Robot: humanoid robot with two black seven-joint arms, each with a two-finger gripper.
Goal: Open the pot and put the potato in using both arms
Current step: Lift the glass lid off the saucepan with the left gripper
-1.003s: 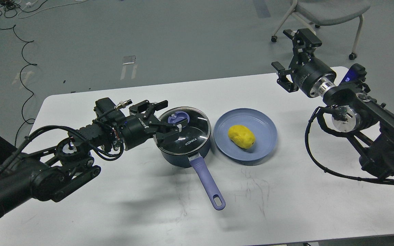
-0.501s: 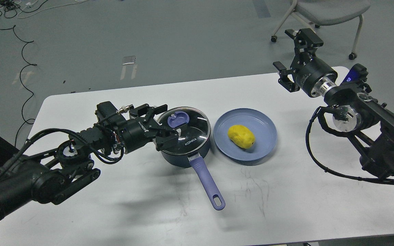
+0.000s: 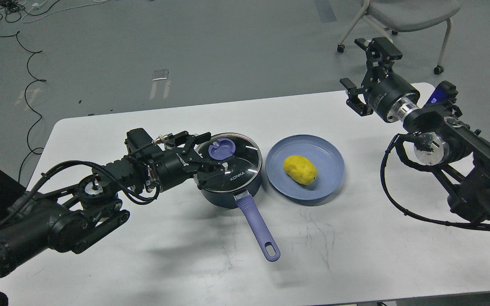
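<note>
The robot should expect an empty dark blue pot (image 3: pixel 220 199) when it lifts the lid off, since only plain dark can be seen through the glass lid (image 3: pixel 243 159).
A dark blue pot (image 3: pixel 221 197) with a long purple handle (image 3: pixel 258 227) stands at the table's middle, covered by a glass lid (image 3: pixel 236 163) with a purple knob (image 3: pixel 222 149). My left gripper (image 3: pixel 211 159) is open over the lid's left side, one finger behind the knob and one in front of it, not closed on it. A yellow potato (image 3: pixel 300 169) lies on a blue plate (image 3: pixel 330 170) right of the pot. My right gripper (image 3: pixel 366 70) is open and empty, raised above the table's far right edge, well away from the plate.
The white table (image 3: pixel 185 263) has its far edge behind the pot. A grey chair on castors (image 3: pixel 406 12) stands on the floor behind the right arm. Cables (image 3: pixel 28 63) lie on the floor at far left.
My left gripper has lowered slightly and shifted toward the lid's knob, its fingers still apart. The right gripper has stayed where it was. Pot, lid and potato have not moved.
</note>
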